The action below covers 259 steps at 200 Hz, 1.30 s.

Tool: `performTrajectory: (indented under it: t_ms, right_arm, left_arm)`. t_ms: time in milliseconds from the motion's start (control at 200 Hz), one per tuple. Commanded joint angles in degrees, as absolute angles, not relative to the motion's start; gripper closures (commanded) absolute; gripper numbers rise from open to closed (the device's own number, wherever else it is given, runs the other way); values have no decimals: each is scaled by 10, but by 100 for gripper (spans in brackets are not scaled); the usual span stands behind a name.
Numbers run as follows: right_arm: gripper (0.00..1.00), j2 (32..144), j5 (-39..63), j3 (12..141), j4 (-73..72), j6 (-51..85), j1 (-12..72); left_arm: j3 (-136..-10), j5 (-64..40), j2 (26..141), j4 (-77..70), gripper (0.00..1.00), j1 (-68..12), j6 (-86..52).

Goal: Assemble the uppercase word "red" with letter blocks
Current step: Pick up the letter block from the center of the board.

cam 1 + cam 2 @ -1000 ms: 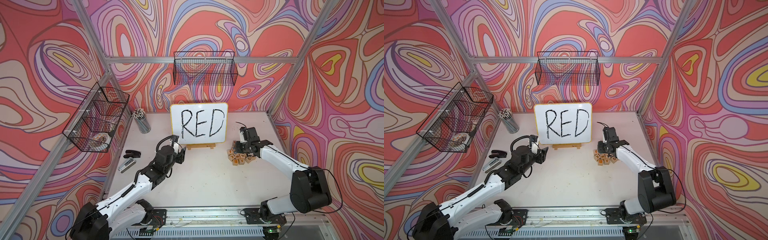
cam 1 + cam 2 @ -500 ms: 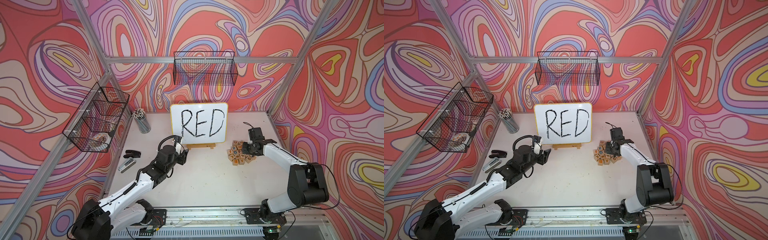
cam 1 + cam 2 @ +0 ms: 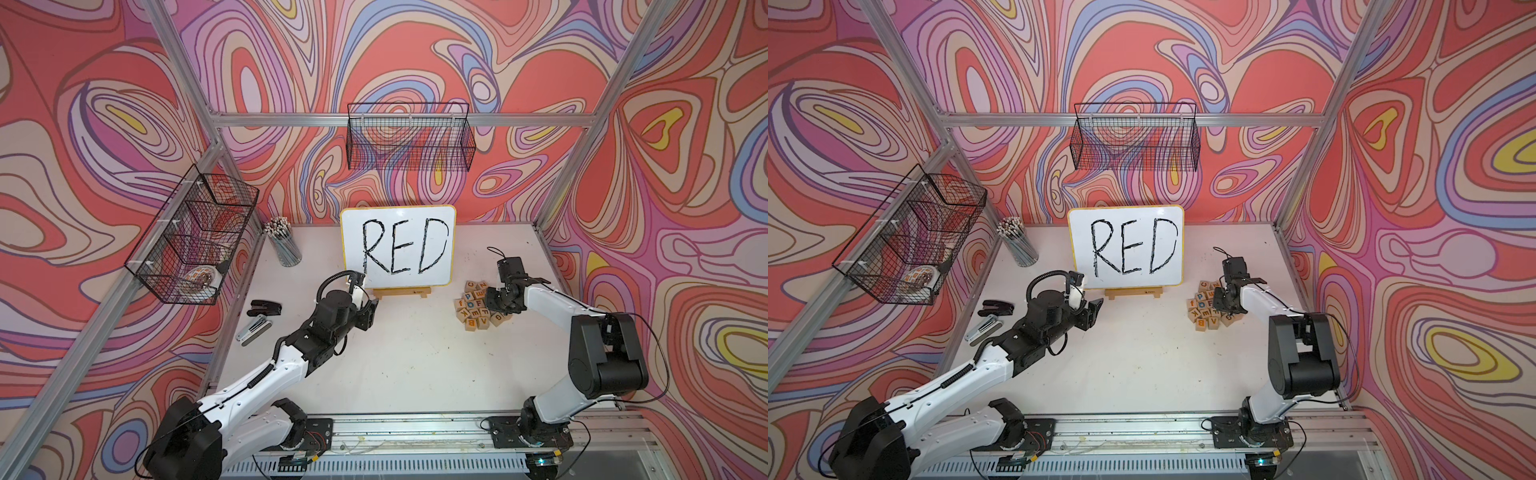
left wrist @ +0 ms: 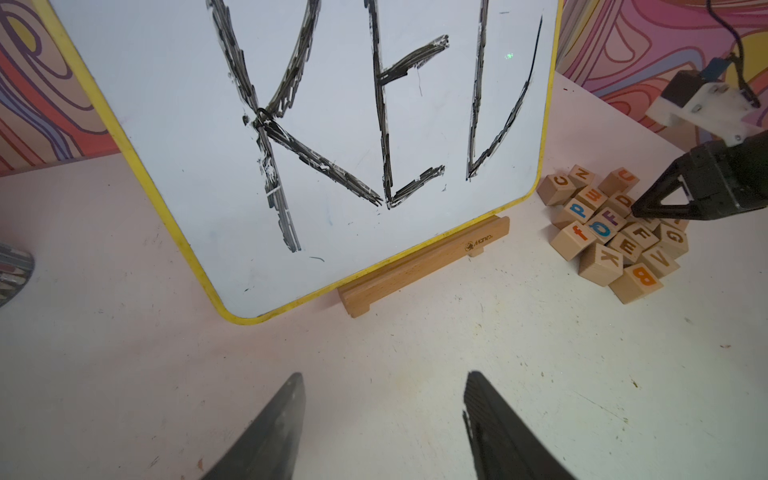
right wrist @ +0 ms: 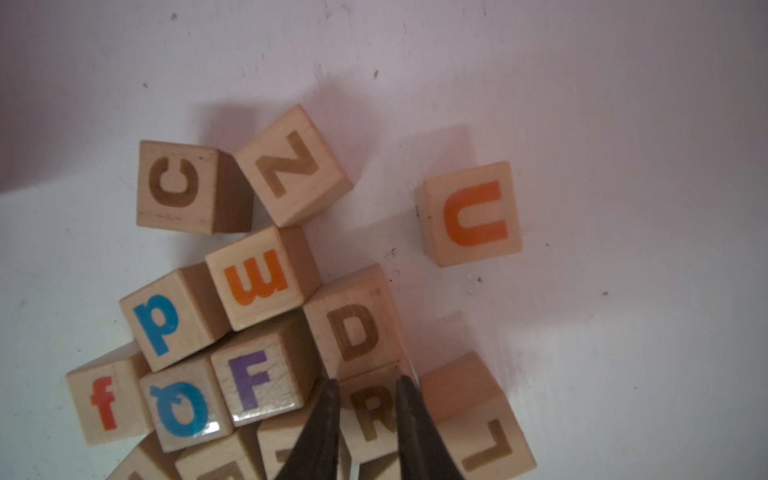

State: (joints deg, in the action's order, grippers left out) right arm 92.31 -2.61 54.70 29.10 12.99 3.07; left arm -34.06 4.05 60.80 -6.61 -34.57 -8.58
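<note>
My left gripper should move back, because it crowds the spot (image 3: 385,325) in front of the stand. My right gripper needs to bring the R block (image 5: 373,410) there.
The letter blocks lie in a loose pile (image 3: 478,309) of wooden cubes right of the whiteboard. In the right wrist view the R block (image 5: 372,411) sits under my right gripper's (image 5: 365,384) fingertips, not yet gripped. The D block (image 5: 353,332) touches the R block just beyond the fingertips. The left wrist view shows the E block (image 4: 628,248) on the pile's near side. My left gripper (image 4: 383,376) hovers open over bare table in front of the board, holding nothing.
The yellow-rimmed whiteboard (image 3: 399,245) with RED stands on a wooden stand (image 4: 424,262) at the back centre. A pencil cup (image 3: 286,249), a black stapler (image 3: 266,308) and a silver stapler (image 3: 253,328) lie at the left. Wire baskets (image 3: 195,245) hang on the walls.
My right gripper swung over the pile and came down toward the R block. The left arm shifted slightly toward the board.
</note>
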Motion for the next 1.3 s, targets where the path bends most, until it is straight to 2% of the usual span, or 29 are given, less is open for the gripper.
performTrajectory:
  t_ms: [0,190,561,1292]
  right_arm:
    - [74,942,-36,552,289,125,27]
    - [73,945,-35,549,289,122,26]
    - [62,927,-27,549,301,117,26]
    - [61,920,-36,537,306,123,26]
  left_arm:
    - [-358,36,606,-60,36,-348,-81]
    - [-359,34,608,-60,36,-348,-80]
    - [-358,33,609,-63,36,-348,-79]
    - [-353,30,612,-73,36,-348,-80]
